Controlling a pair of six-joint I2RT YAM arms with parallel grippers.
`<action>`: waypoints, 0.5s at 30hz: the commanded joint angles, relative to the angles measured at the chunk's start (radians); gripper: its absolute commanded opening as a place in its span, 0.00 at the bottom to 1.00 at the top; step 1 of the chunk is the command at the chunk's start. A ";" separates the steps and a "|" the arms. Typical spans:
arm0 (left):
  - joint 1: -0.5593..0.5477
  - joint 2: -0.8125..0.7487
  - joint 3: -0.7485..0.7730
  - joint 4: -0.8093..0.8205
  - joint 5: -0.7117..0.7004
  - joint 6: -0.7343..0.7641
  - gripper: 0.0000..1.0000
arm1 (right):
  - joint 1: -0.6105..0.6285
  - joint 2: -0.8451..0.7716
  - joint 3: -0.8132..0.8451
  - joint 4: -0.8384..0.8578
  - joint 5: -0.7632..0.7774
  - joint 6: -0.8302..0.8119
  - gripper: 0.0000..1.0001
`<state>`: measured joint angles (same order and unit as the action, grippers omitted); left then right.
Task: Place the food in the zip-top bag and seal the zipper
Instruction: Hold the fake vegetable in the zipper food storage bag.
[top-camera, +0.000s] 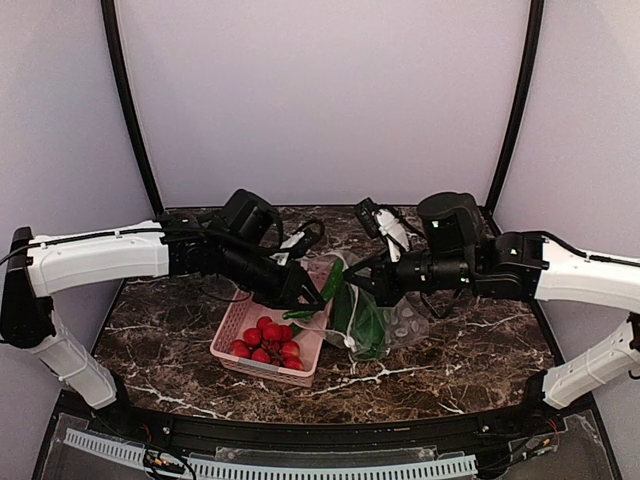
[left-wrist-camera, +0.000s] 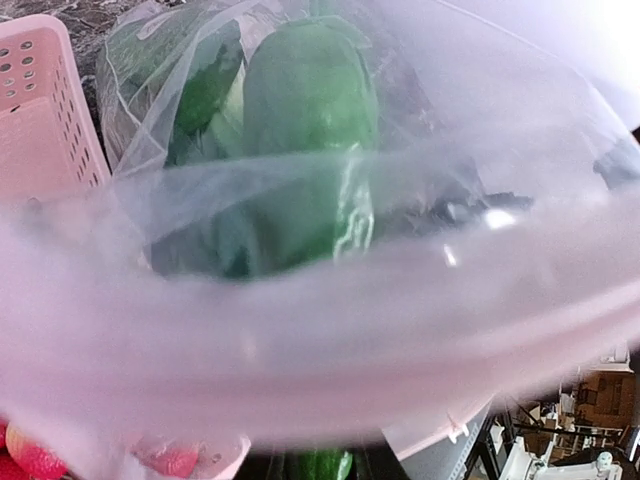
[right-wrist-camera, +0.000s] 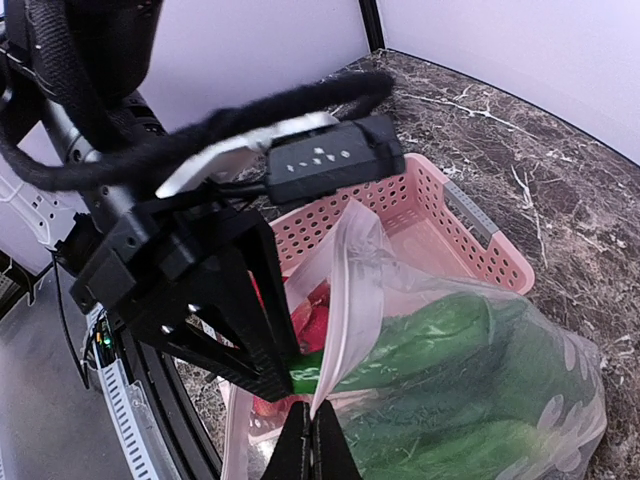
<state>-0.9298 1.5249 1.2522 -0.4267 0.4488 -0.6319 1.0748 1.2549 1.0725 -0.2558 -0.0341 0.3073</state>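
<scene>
My left gripper should go on pushing inward, since the cucumber-like piece's far end (right-wrist-camera: 468, 320) is inside the bag's raised opening, until its fingers pass the zipper strip (right-wrist-camera: 348, 305) before it lets go.
The clear zip-top bag (top-camera: 385, 325) lies beside the pink basket with green food (right-wrist-camera: 470, 400) inside it, a pepper-like piece (left-wrist-camera: 305, 130) among it. My right gripper (right-wrist-camera: 312, 445) is shut on the bag's pale zipper strip (right-wrist-camera: 350, 300) and holds the mouth edge up. At the bag's mouth, my left gripper (top-camera: 298, 292) is shut on a slim green cucumber-like piece (right-wrist-camera: 322, 372). In the left wrist view that piece (left-wrist-camera: 320, 465) shows at the bottom, between the fingers. The blurred pink strip (left-wrist-camera: 320, 350) stretches across that view and hides the fingertips.
A pink slatted basket (top-camera: 232, 330) holds several red toy fruits (top-camera: 268, 340) just left of the bag. The left arm's camera box and cable (right-wrist-camera: 330, 160) hang close above the bag mouth. Dark marble tabletop (top-camera: 460, 340) surrounds everything.
</scene>
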 joint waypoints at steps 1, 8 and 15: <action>0.013 0.081 0.061 0.059 0.052 0.011 0.16 | 0.013 0.015 0.037 0.029 -0.009 0.001 0.00; 0.013 0.172 0.146 0.039 -0.008 0.028 0.18 | 0.013 0.029 0.025 0.032 0.017 0.037 0.00; 0.013 0.190 0.127 0.061 -0.070 0.011 0.25 | 0.012 0.038 0.025 0.024 0.083 0.081 0.00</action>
<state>-0.9207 1.7226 1.3735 -0.3912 0.4263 -0.6250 1.0752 1.2881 1.0786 -0.2558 0.0051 0.3553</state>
